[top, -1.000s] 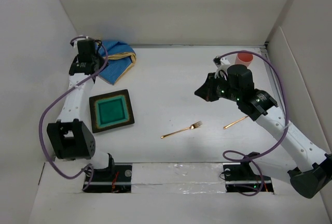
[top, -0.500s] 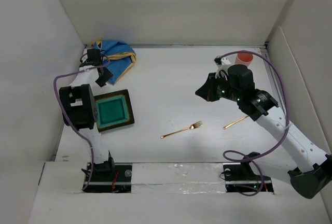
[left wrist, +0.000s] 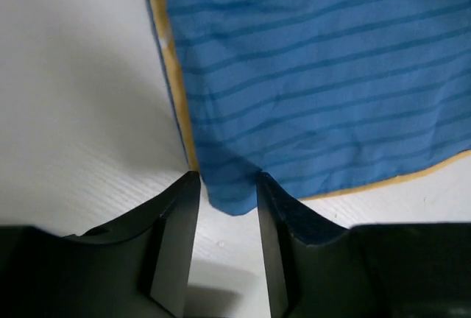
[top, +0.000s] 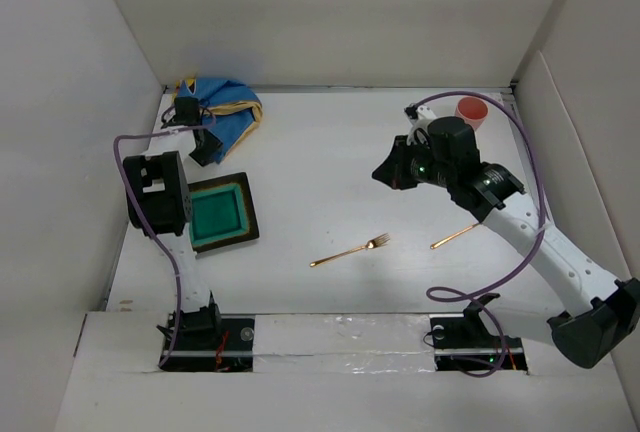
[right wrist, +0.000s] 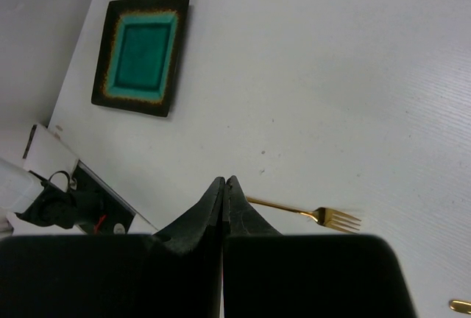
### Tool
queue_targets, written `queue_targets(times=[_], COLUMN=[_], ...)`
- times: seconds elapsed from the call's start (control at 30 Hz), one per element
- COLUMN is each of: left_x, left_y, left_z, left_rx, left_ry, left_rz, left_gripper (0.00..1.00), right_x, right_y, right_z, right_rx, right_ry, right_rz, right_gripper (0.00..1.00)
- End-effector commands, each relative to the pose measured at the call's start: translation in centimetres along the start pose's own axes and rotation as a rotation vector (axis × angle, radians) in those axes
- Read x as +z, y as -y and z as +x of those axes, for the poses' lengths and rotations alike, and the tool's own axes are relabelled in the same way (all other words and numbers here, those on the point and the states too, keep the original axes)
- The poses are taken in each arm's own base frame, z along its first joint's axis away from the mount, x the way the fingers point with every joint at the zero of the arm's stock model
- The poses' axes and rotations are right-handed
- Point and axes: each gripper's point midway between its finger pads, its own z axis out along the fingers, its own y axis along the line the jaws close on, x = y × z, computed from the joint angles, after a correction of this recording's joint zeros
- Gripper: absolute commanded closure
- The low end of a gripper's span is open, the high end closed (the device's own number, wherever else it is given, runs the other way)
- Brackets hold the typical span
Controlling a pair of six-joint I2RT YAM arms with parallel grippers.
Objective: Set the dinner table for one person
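Note:
My right gripper is far from the crumpled blue cloth (top: 228,102), so my left gripper should pull the cloth to the table's middle (top: 335,157) for my right gripper to grasp.
The white dinner table (top: 330,142) carries a crumpled blue cloth with a yellow edge (top: 228,110) at the back left. A square teal plate with a dark rim (top: 217,214) lies in front of it. A gold fork (top: 350,250) lies at the middle front. My left gripper (top: 205,145) is open at the cloth's near edge. In the left wrist view the cloth's corner (left wrist: 229,194) lies between its fingertips (left wrist: 182,211). My right gripper (top: 390,172) is shut and empty, hovering above the table. Its wrist view shows the plate (right wrist: 140,51) and the fork (right wrist: 309,215).
A red cup (top: 471,110) stands at the back right corner. A second gold utensil (top: 455,236) lies right of the fork, under my right arm. White walls close in the table on three sides. A silver tape strip (top: 340,324) runs along the near edge.
My left arm has reached out toward the back with its elbow lowered, and its gripper has come down to the cloth's near corner. My right gripper has shifted slightly toward the back.

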Motion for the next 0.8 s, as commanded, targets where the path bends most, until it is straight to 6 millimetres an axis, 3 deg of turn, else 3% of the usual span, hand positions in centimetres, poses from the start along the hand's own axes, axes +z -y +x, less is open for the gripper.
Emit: queue_targets(times=[0.0,0.1,0.13,0.2,0.3,0.37,0.4,0.43,0.57,0.6,0.67,0.7,0.77], left_x=[0.4,0.8,0.9,0.7,-0.7,-2.7,-4.7,-4.8,-8.8,-9.9,-11.4,-12.6,-13.4], left_y=[1.8,2.3,2.4,3.0,5.3,8.1,10.4,10.6,16.8,18.8,21.2,22.9,24.4], left_z=[-0.4,-0.5,-0.5,-0.8,-0.4,0.1,0.3,0.5,3.8,6.4,8.9,12.0,15.4], left_rx=[-0.003,0.006,0.007,0.0,0.004,0.027,0.049,0.051,0.172,0.235,0.298,0.355,0.432], left_ry=[0.014,0.02,0.021,0.021,0.003,0.007,0.015,0.006,-0.015,-0.04,-0.066,-0.096,-0.135], left_rz=[0.032,0.029,0.03,0.052,0.158,0.253,0.325,0.335,0.492,0.537,0.595,0.636,0.674], left_gripper=[0.67,0.79,0.89,1.0,1.0,1.0,1.0,1.0,1.0,1.0,1.0,1.0,1.0], right_x=[-0.6,-0.6,-0.7,-0.6,-0.5,-0.3,-0.2,-0.2,0.5,0.6,0.8,0.9,1.0], right_y=[-1.1,-1.0,-1.1,-1.0,-1.4,-1.4,-1.5,-1.6,-1.5,-1.4,-1.3,-1.1,-1.0], right_z=[-1.7,-1.7,-1.7,-1.7,-1.6,-1.8,-1.9,-2.0,-2.2,-2.4,-2.6,-2.8,-3.1], right_rx=[-0.02,-0.02,-0.02,-0.016,-0.021,-0.018,-0.018,-0.018,-0.012,-0.014,-0.012,-0.009,-0.01], right_ry=[0.043,0.046,0.045,0.04,0.04,0.043,0.043,0.045,0.042,0.045,0.052,0.058,0.063], right_rz=[-0.02,-0.018,-0.021,-0.017,-0.024,-0.026,-0.031,-0.032,-0.027,-0.022,-0.014,-0.003,0.007], right_gripper=[1.0,1.0,1.0,1.0,1.0,1.0,1.0,1.0,1.0,1.0,1.0,1.0,1.0])
